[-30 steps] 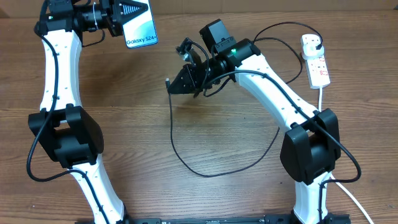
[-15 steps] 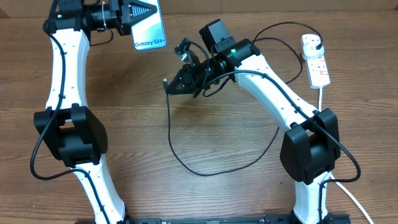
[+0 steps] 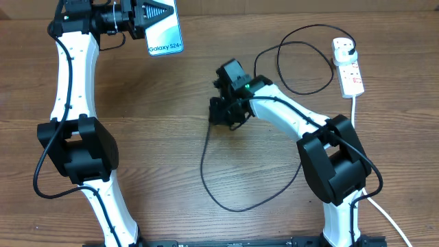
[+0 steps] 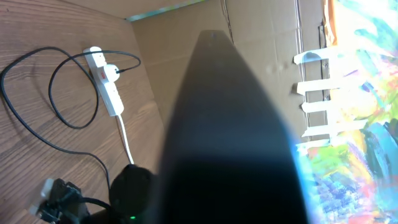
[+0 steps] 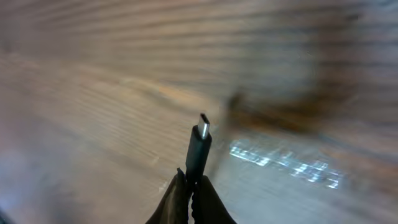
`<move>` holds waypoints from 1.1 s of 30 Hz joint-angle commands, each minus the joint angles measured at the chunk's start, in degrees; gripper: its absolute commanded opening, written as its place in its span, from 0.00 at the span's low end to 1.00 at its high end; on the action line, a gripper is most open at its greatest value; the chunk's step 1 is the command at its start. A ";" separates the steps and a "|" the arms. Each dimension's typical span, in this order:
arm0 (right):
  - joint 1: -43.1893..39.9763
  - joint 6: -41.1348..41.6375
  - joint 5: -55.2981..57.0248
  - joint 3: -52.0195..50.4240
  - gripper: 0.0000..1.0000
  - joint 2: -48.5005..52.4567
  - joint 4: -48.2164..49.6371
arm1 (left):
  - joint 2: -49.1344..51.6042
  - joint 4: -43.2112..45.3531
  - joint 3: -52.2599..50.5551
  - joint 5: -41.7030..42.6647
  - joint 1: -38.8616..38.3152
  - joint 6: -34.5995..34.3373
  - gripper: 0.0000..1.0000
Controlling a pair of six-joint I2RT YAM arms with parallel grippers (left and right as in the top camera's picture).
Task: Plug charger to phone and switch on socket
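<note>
I should put the connector down and grip its black body straight before I plug it into the phone, because the connector's tip is slanted in my right gripper.
My left gripper is shut on the phone and holds it up at the far left, its "Galaxy S24+" screen facing the overhead camera. In the left wrist view a dark blurred shape fills the middle, and I cannot tell finger from phone there. My right gripper is shut on the charger's black connector, tip pointing out, low over the table's middle. The charger cable loops across the table to a white plug in the white socket strip at the far right, which also shows in the left wrist view.
The socket's white lead runs down behind the right arm. A cardboard wall stands behind the table. The cable loop lies between the right arm and the socket.
My right gripper drew back right and down with the connector and now points at the table; the cable loop shifted right. My left arm moved the phone slightly right, then held still.
</note>
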 commanded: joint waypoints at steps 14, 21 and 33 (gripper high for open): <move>-0.11 6.01 9.03 -6.10 0.04 -0.28 8.31 | -1.16 0.09 0.26 2.58 0.02 1.79 0.04; -0.17 8.41 5.18 -6.10 0.32 -0.28 6.80 | -1.16 0.09 0.26 2.60 0.00 1.77 0.04; 1.16 12.44 -0.57 -6.10 0.44 2.80 9.25 | -1.16 0.09 0.26 2.60 -0.02 1.77 0.04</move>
